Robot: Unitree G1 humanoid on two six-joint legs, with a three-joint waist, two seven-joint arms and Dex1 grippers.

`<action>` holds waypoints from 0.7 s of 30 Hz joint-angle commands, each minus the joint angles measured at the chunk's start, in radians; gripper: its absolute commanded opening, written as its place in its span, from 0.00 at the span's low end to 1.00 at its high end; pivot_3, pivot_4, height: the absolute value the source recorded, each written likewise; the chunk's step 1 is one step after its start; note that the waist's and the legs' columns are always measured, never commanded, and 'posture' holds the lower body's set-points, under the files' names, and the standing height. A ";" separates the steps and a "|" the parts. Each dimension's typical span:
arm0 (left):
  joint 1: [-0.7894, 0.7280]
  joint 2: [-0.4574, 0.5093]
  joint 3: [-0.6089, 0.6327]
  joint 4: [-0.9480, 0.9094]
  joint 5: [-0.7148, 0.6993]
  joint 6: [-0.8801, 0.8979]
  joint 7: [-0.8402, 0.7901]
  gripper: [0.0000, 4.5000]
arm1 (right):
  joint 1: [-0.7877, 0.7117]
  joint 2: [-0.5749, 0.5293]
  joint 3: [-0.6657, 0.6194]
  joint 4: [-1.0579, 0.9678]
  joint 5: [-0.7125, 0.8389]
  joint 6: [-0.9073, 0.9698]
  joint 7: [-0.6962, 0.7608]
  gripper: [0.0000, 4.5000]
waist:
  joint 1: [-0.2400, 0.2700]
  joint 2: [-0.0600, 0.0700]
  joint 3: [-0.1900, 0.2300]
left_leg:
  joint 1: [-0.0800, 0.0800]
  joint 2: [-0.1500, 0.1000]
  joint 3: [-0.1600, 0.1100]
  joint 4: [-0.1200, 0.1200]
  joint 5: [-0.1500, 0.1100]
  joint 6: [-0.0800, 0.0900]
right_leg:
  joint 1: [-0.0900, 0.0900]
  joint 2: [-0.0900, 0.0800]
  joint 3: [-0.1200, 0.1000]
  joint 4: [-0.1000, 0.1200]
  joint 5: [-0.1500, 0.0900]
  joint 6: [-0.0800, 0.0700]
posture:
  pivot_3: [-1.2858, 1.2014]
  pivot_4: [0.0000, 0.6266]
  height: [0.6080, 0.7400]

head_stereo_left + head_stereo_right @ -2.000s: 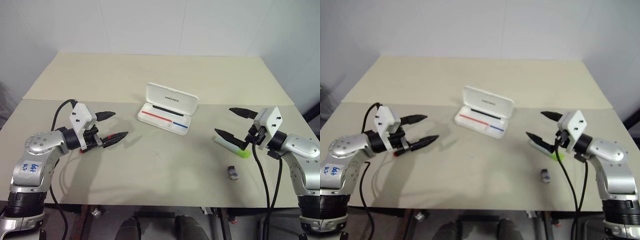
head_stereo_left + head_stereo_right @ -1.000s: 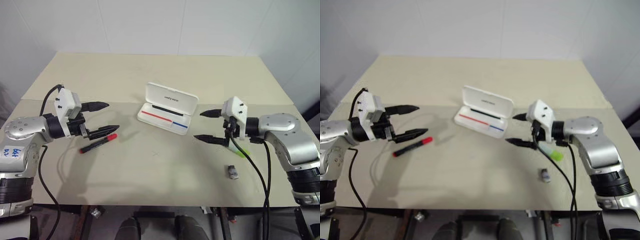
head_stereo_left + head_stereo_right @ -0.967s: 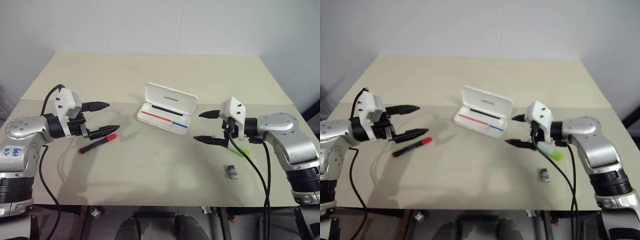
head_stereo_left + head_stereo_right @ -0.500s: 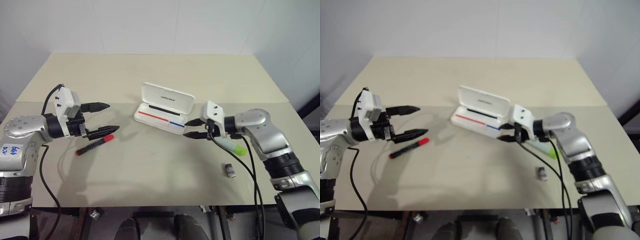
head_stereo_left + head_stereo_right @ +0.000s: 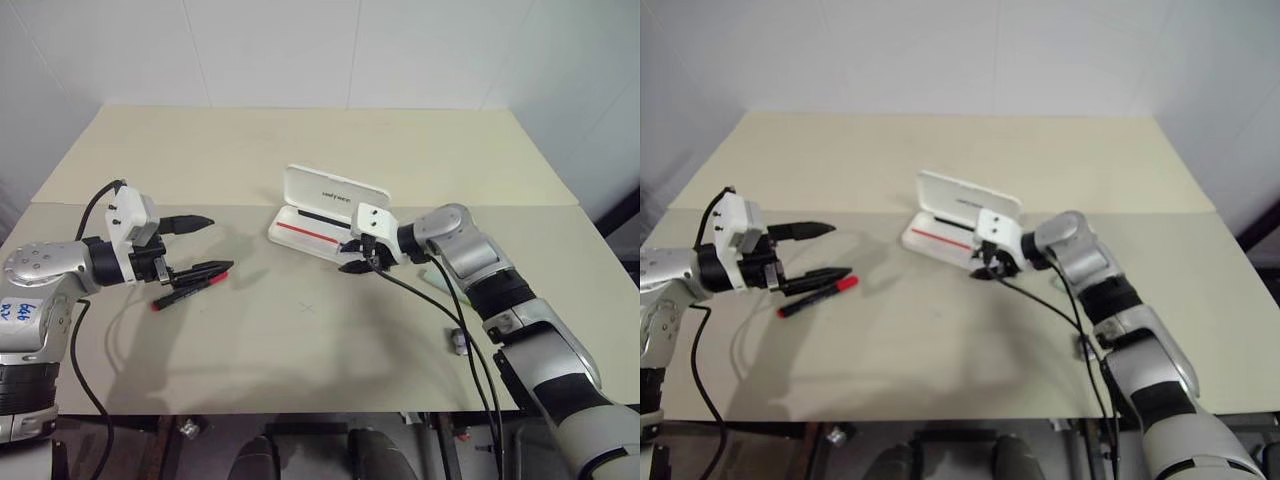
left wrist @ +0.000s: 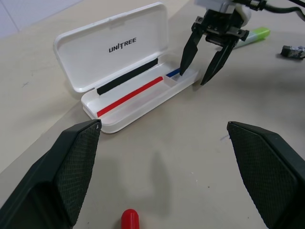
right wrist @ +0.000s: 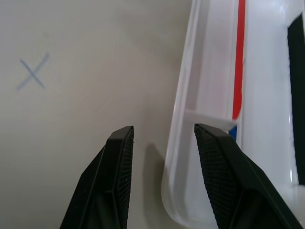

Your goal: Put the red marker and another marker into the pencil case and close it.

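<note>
The lid (image 5: 328, 188) leans back from the tray's rear edge (image 5: 318, 211), so the lid will stay open and ride along when I pull the tray.
The white pencil case (image 5: 335, 195) lies open at mid-table, lid up, with a red and blue stripe inside. My right gripper (image 5: 348, 257) is at its right end, open part way. In the left wrist view one fingertip hangs over the tray and the other outside its front wall (image 7: 183, 143). It holds nothing. The red marker (image 5: 185, 294) lies on the table just below my open, empty left gripper (image 5: 222, 243), left of the case. Another marker, the green-capped highlighter (image 6: 250, 36), lies on the table behind my right arm.
A small grey block (image 5: 459, 342) sits near the front right of the beige table (image 5: 300, 360). A faint X mark (image 7: 32, 71) is drawn on the table in front of the case. A cable hangs from each wrist.
My right gripper has moved left from beside the highlighter to the case's right end, and its fingers have come closer together. The highlighter stays on the table. My left gripper has hardly moved.
</note>
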 commanded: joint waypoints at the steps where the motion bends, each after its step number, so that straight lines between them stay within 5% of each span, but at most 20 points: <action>1: 0.015 0.017 0.047 -0.049 -0.014 -0.004 0.015 1.00 | -0.038 0.000 -0.002 0.039 -0.032 -0.047 0.015 0.47 | -0.003 0.000 0.000 | 0.000 0.000 0.000 0.000 0.000 0.000 | 0.000 0.000 0.000 0.000 0.000 0.000 | 0.52 0.24 1.00; 11: 0.052 0.013 0.076 -0.093 -0.027 0.003 0.050 1.00 | -0.066 0.022 0.021 0.179 -0.119 -0.128 0.036 0.47 | -0.005 0.000 0.000 | 0.001 0.000 0.000 0.000 0.000 0.000 | 0.000 0.000 0.000 0.001 0.000 0.000 | 0.52 0.24 1.00; 15: 0.061 0.015 0.085 -0.108 -0.031 0.004 0.058 1.00 | -0.078 0.038 0.026 0.224 -0.147 -0.169 0.033 0.29 | -0.006 0.000 0.000 | 0.001 0.000 0.000 0.000 0.000 0.000 | 0.000 0.000 0.000 0.001 0.000 0.000 | 0.52 0.24 1.00; 18: 0.070 0.017 0.097 -0.118 -0.032 0.007 0.061 1.00 | -0.089 0.051 0.022 0.252 -0.156 -0.190 0.022 0.05 | -0.013 0.000 0.000 | 0.001 0.000 0.000 0.002 0.000 0.000 | 0.001 0.000 0.000 0.002 0.000 0.000 | 0.52 0.24 1.00; 21: 0.071 0.016 0.100 -0.121 -0.031 0.008 0.063 1.00 | -0.097 0.058 0.017 0.264 -0.160 -0.199 0.019 0.01 | -0.025 -0.001 -0.001 | 0.002 0.000 0.000 0.004 0.000 0.000 | 0.002 0.000 0.000 0.004 0.000 0.000 | 0.52 0.24 1.00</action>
